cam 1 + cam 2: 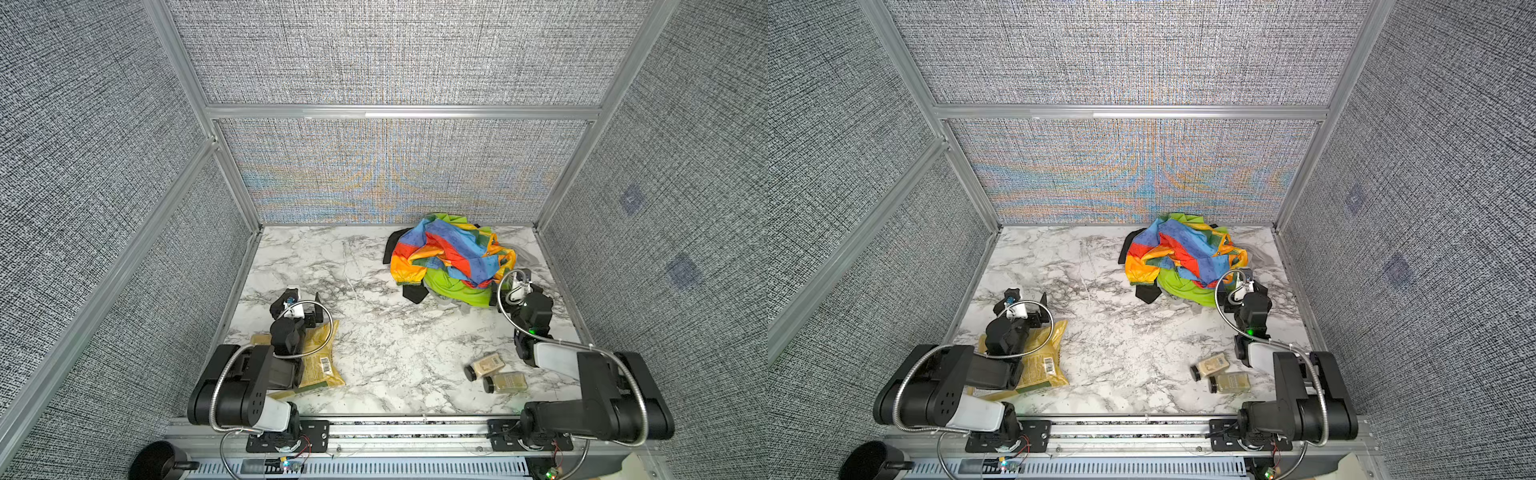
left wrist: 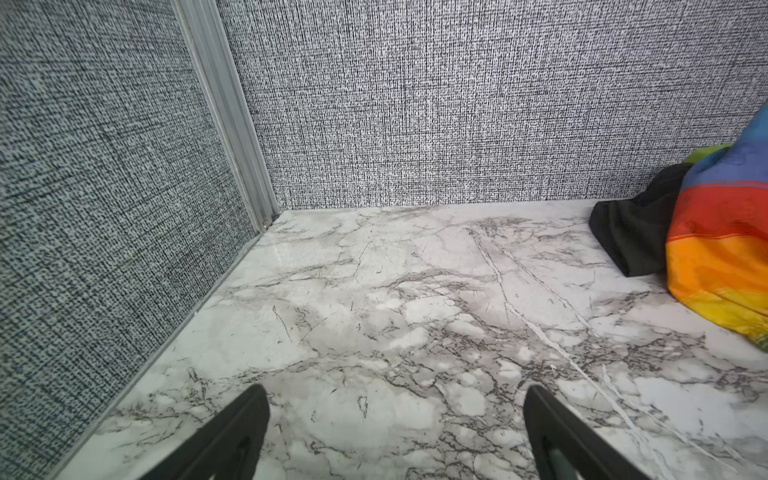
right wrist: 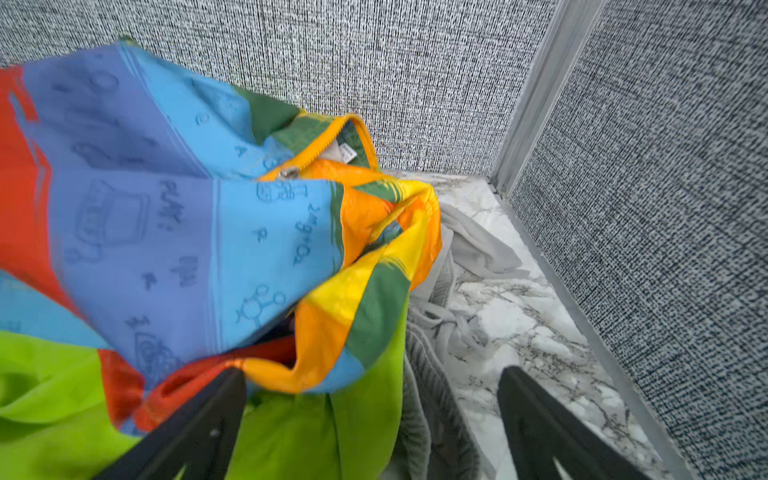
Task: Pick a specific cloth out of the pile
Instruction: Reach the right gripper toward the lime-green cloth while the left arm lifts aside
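Observation:
The rainbow garment rests on top of the lime-green cloth, so my right gripper should pull away, turn, and first fold back the rainbow garment's near edge.
The pile lies at the table's back right, in both top views. A rainbow-blocked garment lies on top of it. The lime-green cloth pokes out under its near edge, partly covered. A black garment and a grey one show at the sides. My right gripper stands open at the pile's near right edge, straddling green cloth and a grey ribbed band without closing on them. Far to the left, my left gripper hangs open over bare marble.
A yellow-olive packet lies under the left arm. Two small bottles lie on their sides near the right arm's base. Fabric walls with metal posts close the table in on three sides, close beside the pile.

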Motion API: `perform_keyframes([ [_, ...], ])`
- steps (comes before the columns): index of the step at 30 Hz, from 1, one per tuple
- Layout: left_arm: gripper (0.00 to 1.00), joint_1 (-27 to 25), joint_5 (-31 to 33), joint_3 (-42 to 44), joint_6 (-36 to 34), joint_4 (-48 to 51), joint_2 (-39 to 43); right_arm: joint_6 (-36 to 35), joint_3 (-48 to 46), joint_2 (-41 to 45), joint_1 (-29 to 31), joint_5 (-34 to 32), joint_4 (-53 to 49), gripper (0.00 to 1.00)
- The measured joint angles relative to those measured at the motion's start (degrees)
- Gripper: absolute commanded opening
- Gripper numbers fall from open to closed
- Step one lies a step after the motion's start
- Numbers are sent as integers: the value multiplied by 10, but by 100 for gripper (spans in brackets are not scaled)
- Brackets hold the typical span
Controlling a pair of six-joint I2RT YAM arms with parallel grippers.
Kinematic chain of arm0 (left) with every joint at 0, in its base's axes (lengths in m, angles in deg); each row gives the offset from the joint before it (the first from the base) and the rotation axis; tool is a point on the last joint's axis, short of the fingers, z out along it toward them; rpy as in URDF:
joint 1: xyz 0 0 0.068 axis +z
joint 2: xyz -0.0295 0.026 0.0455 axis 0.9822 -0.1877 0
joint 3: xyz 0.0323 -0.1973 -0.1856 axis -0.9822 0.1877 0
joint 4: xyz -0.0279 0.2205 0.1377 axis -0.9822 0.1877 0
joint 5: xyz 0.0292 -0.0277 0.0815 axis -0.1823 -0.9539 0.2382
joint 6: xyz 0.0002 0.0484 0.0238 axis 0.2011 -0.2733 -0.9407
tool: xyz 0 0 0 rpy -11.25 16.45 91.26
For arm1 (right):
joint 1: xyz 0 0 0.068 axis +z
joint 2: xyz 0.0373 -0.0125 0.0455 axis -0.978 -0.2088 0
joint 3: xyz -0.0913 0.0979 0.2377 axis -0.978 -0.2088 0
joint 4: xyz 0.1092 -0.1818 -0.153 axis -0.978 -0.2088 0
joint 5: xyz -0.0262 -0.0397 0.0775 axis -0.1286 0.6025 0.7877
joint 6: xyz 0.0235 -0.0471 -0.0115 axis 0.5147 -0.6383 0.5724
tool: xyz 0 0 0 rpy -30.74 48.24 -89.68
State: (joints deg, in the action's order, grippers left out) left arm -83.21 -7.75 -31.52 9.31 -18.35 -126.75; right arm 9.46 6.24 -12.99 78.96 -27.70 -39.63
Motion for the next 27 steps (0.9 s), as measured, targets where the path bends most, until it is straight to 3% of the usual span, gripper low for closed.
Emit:
perform_keyframes([
  [6,99,-36,30,-85,-9,146,130,21,43,87,3,-6,-108,99],
  [14,99,-43,39,-268,98,396,189,87,162,130,5,-16,-286,99],
  [20,99,-45,-46,-447,141,541,129,143,250,132,5,-25,-399,99],
  [27,99,-53,-213,-584,148,645,42,189,299,123,4,-12,-472,98],
])
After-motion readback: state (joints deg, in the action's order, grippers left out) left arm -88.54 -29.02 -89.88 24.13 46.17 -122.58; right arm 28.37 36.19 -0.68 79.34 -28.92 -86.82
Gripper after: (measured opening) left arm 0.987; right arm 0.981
